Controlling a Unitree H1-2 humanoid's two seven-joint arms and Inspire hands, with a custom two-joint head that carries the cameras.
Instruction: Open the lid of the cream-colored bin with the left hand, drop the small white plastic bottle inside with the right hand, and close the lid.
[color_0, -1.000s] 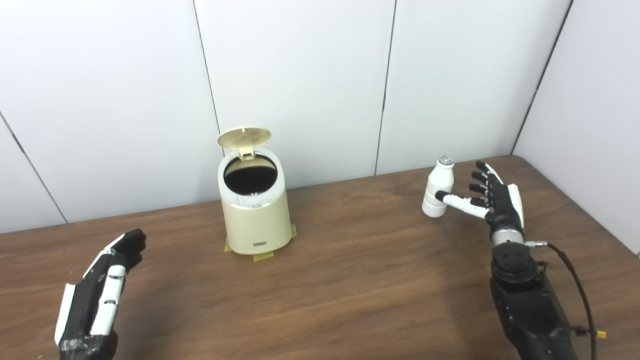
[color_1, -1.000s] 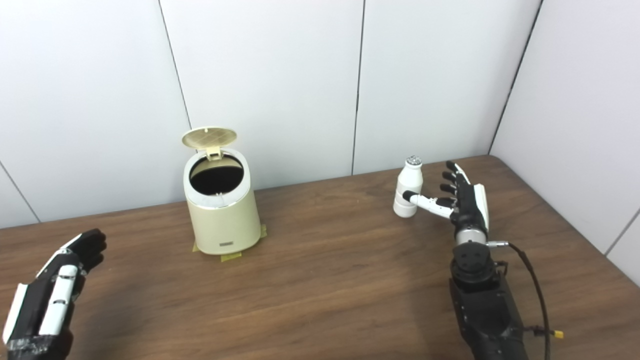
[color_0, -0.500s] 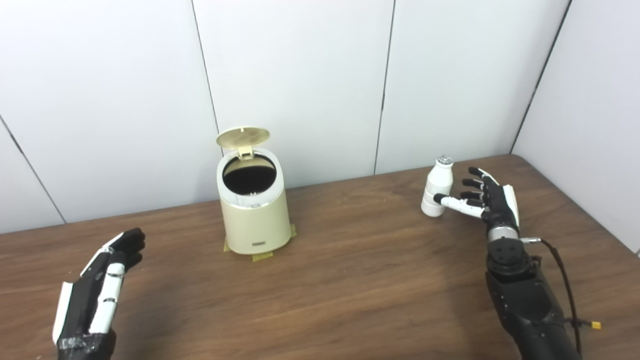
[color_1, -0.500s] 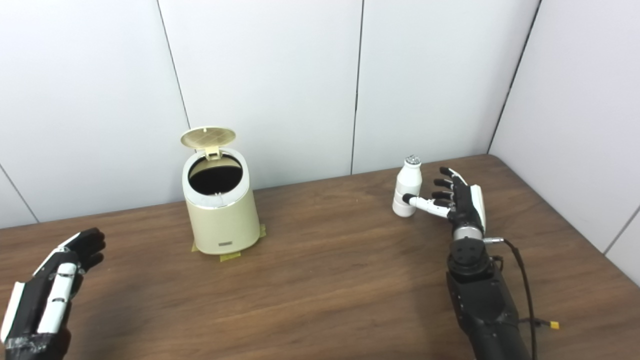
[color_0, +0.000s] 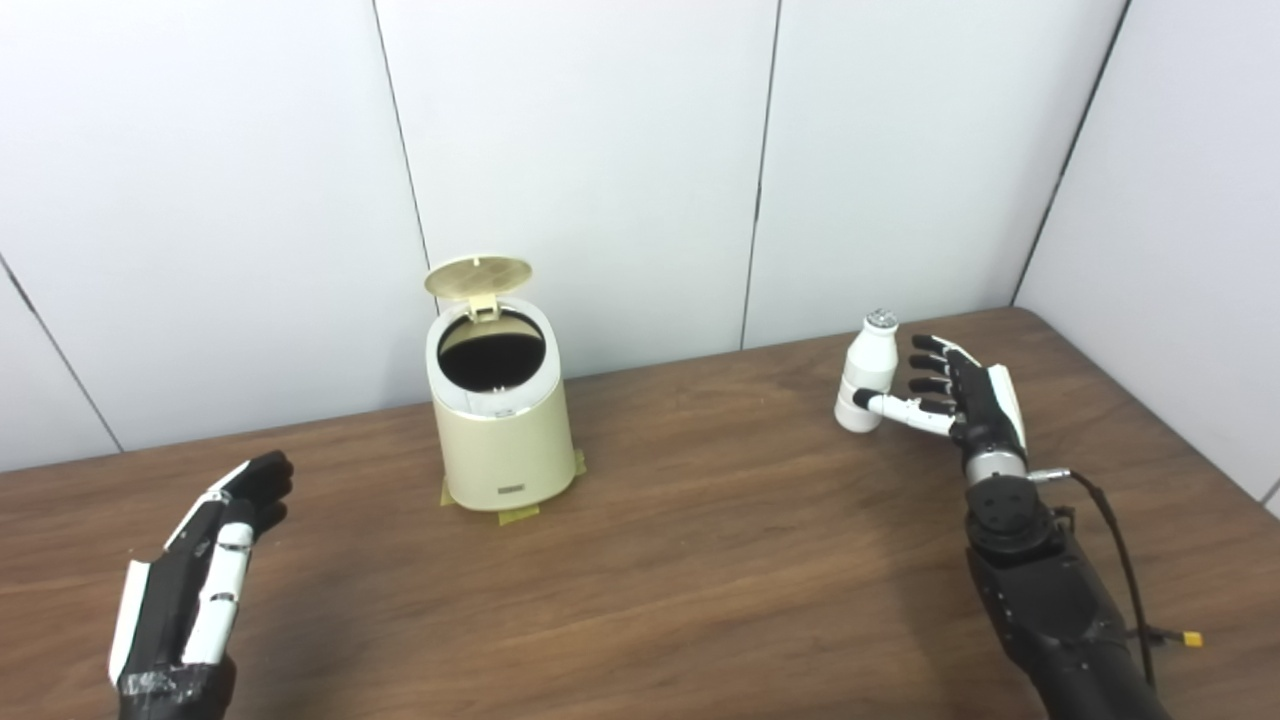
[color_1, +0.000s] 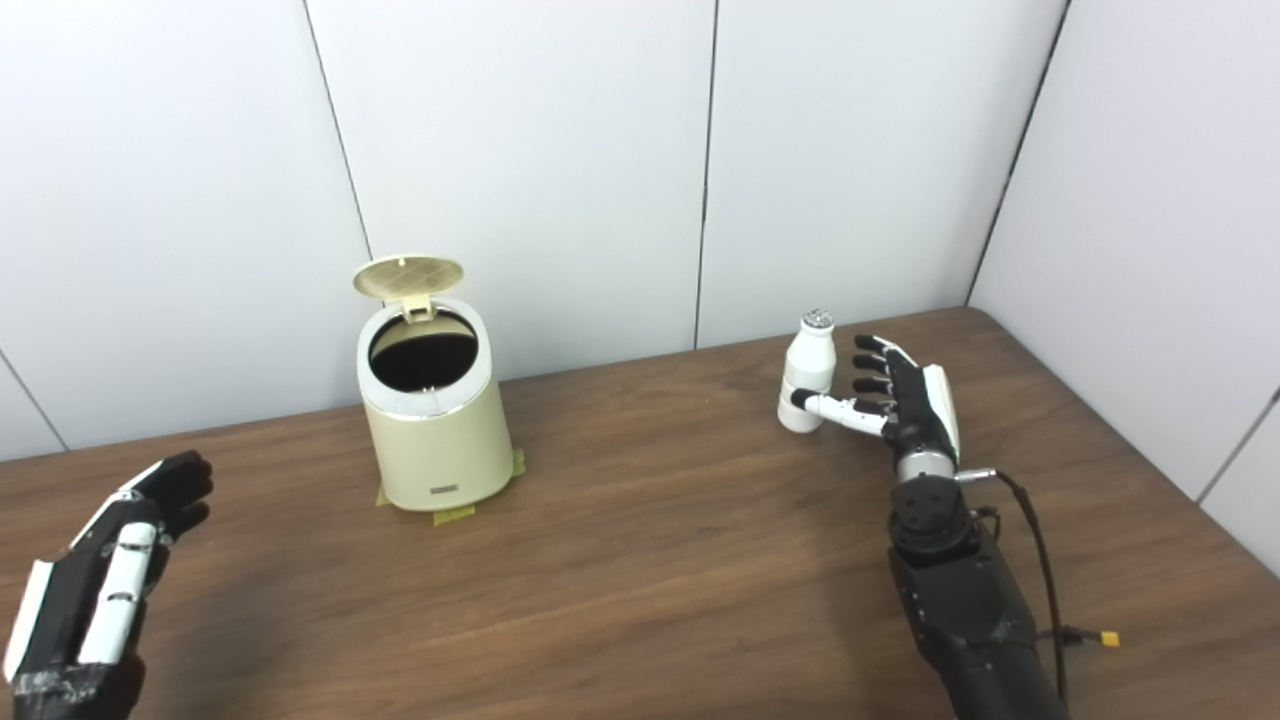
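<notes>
My gripper will drop the white bottle in, and the bottle's silver top (color_0: 882, 319) should stay in view because the bin's body (color_0: 505, 451) is fairly short next to the bottle.
The cream-colored bin (color_0: 500, 440) stands at the back of the table, left of centre, with its round lid (color_0: 478, 275) flipped up and its dark inside showing. The small white plastic bottle (color_0: 866, 372) stands upright at the far right. My right hand (color_0: 955, 403) is open just right of the bottle, thumb stretched across the bottle's lower front, fingers spread behind and beside it, not closed around it. Low at the left, far from the bin, my left hand (color_0: 200, 570) is open and holds nothing.
Yellow tape tabs (color_0: 518, 514) stick out from under the bin's base. White wall panels rise close behind the bin and bottle, and a side wall runs along the table's right edge (color_0: 1150, 400). A cable (color_0: 1120, 540) trails from my right wrist.
My right hand has moved in closer to the bottle and its fingers have curled somewhat. The whole picture has shifted slightly left. My left hand, the bin and the bottle stay put.
</notes>
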